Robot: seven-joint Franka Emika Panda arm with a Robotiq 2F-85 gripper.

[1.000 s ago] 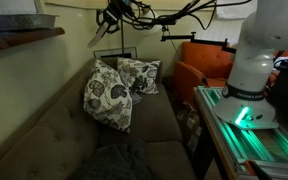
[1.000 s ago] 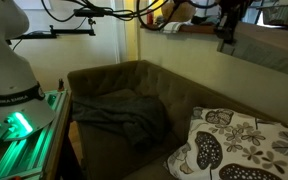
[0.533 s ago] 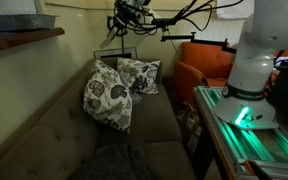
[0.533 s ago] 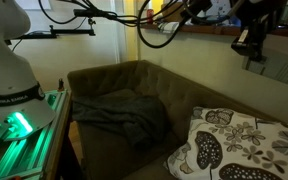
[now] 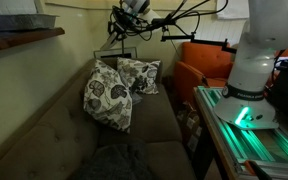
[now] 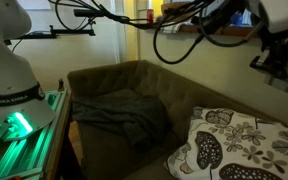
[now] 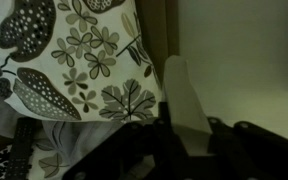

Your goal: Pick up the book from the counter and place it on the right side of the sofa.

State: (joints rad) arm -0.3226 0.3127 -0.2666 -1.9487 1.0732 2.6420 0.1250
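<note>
The book [image 7: 184, 92] hangs over the sofa's far end, clear of the floral cushion, so I should go on lowering it until it touches the grey cloth [image 7: 72, 137], then let go.
My gripper [image 5: 124, 22] hangs high above the far end of the dark grey-brown sofa [image 5: 154, 120], over its two white floral cushions [image 5: 109, 92]. It is shut on the book [image 7: 181, 92], a pale flat slab that stands edge-on between the dark jaws [image 7: 184, 135] in the wrist view. There a floral cushion [image 7: 74, 50] lies below and to the left. In an exterior view the gripper [image 6: 274, 62] is at the right edge above a cushion [image 6: 234, 145]. The dark wooden counter [image 5: 24, 38] runs behind the sofa back.
A crumpled grey blanket [image 6: 119, 115] lies on the sofa's other end. An orange armchair [image 5: 199, 65] stands beyond the sofa. The white robot base [image 5: 254, 70] sits on a green-lit stand [image 5: 254, 130] beside the sofa. Black cables hang overhead.
The gripper with the book has moved away from the counter, along the sofa towards the cushion end, and a little lower in one exterior view.
</note>
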